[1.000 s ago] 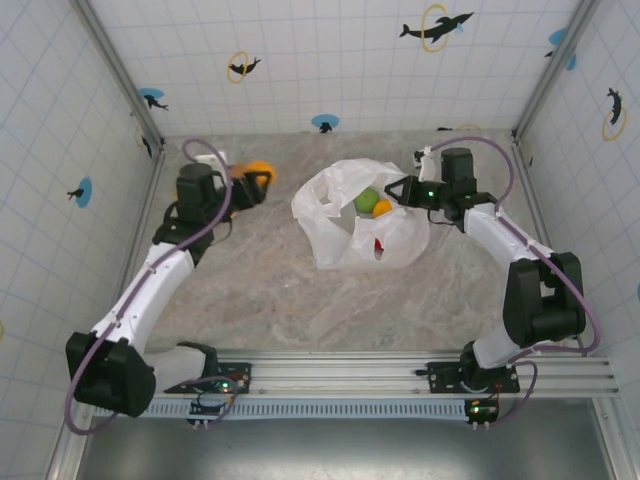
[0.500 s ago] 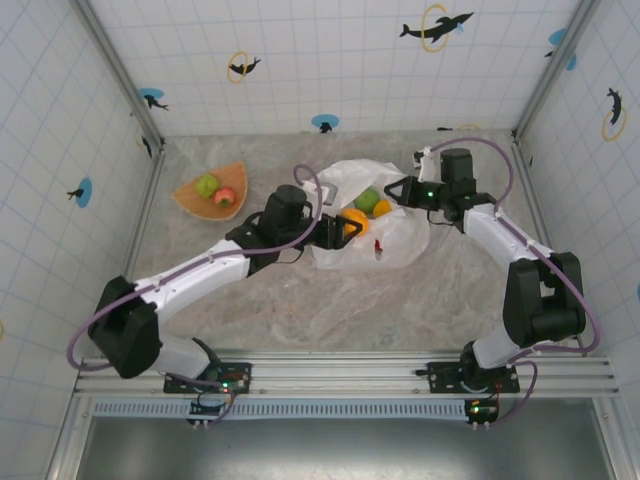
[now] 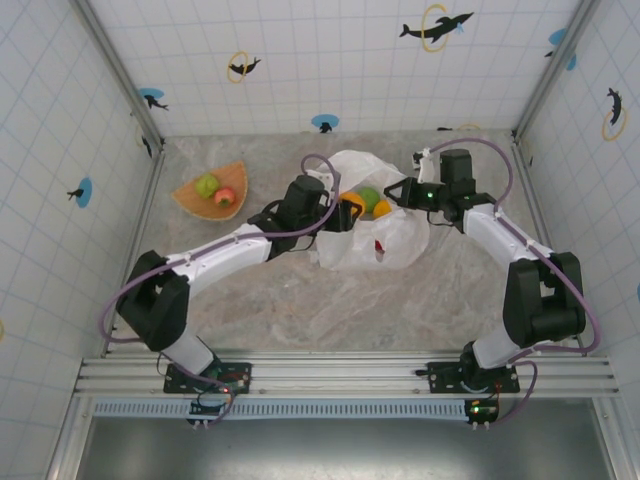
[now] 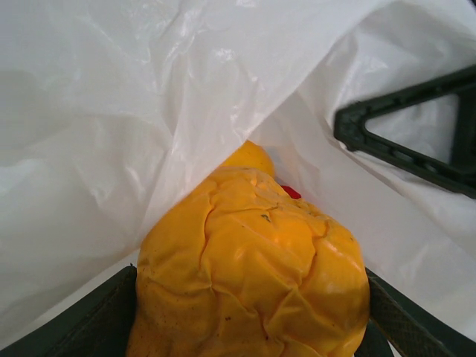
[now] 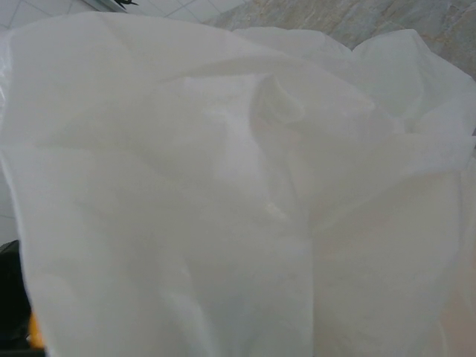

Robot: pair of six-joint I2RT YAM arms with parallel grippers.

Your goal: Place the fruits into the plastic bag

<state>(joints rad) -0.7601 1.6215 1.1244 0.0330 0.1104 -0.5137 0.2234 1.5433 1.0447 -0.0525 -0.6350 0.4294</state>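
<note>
The bag's opening (image 3: pixel 367 214) is clear ahead of the wrinkled orange fruit, so my left gripper should keep going inward and let go beside the green fruit in the bag (image 3: pixel 369 198).
My left gripper (image 3: pixel 347 213) is shut on a wrinkled orange fruit (image 3: pixel 352 204) and holds it at the mouth of the white plastic bag (image 3: pixel 395 238). The left wrist view has that fruit (image 4: pixel 253 268) bulging between the dark fingers (image 4: pixel 104 316), with bag film (image 4: pixel 111 111) close above. A green fruit (image 3: pixel 369 197) and a smaller orange fruit (image 3: pixel 383 208) lie inside the bag, and something red (image 3: pixel 377 247) shows through its side. My right gripper (image 3: pixel 401 192) grips the bag's right rim and holds it up. In the right wrist view the bag (image 5: pixel 223 186) hides the fingers.
An orange-tan wedge tray (image 3: pixel 190 200) sits at the back left, holding a green fruit (image 3: pixel 207 185) and a red fruit (image 3: pixel 226 197). Tiled walls enclose the marble table (image 3: pixel 300 300) on three sides. The right gripper's black triangular finger (image 4: pixel 416 141) appears near the left gripper.
The left arm has swung from the tray across to the bag, carrying the orange fruit, and has now pushed it further into the bag's mouth. The right arm has stayed put.
</note>
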